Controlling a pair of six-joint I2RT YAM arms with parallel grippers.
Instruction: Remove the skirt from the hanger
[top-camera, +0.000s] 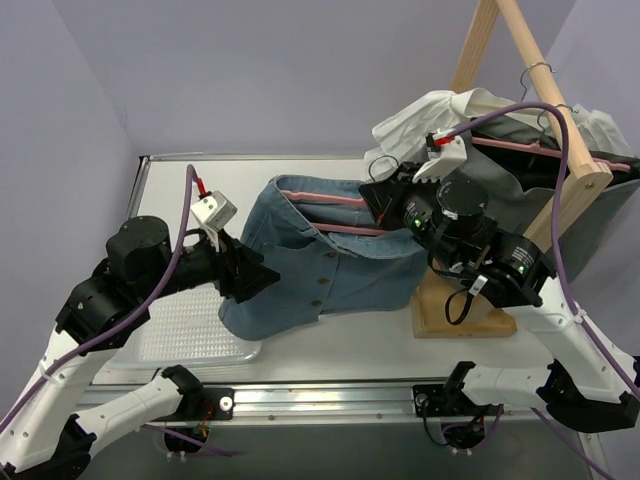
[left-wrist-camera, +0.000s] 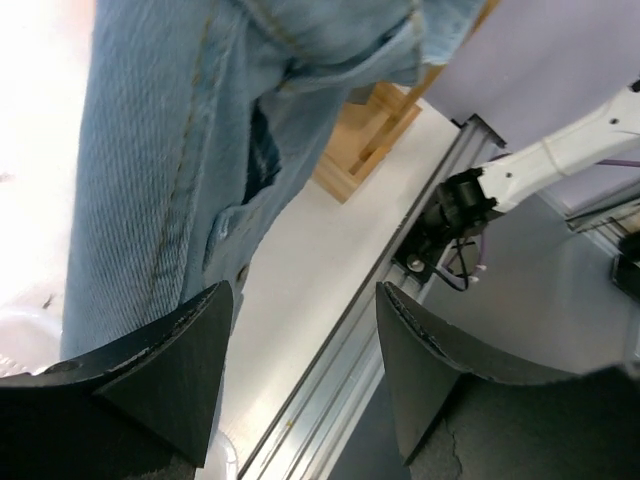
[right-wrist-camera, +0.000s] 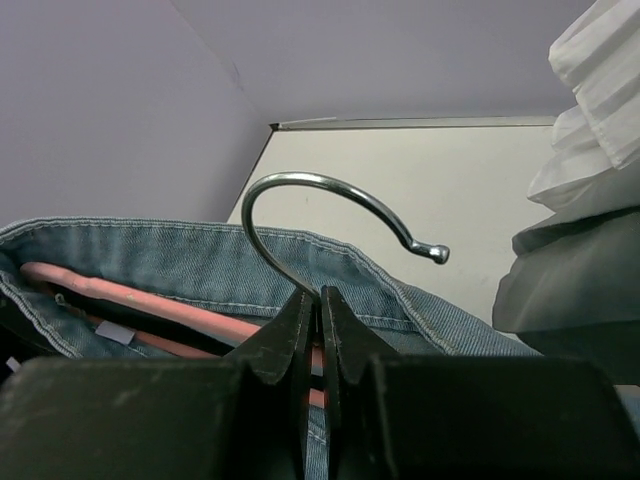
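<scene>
Next, my left gripper pinches the skirt's side near the waistband before I pull the hanger free, since the skirt hangs outside that gripper's open fingers.
A light-blue denim skirt hangs on a pink hanger above the table's middle. My right gripper is shut on the base of the hanger's metal hook; its jaws pinch the wire just above the skirt's waistband. The pink bar runs inside the waistband. My left gripper is open at the skirt's lower left edge. In the left wrist view its fingers stand wide apart with nothing between them, and the skirt hangs just beyond the left finger.
A wooden clothes rack stands at the right on a wooden base, carrying a white garment and a grey one. A clear plastic tray lies under my left arm. The metal front rail runs below the left gripper.
</scene>
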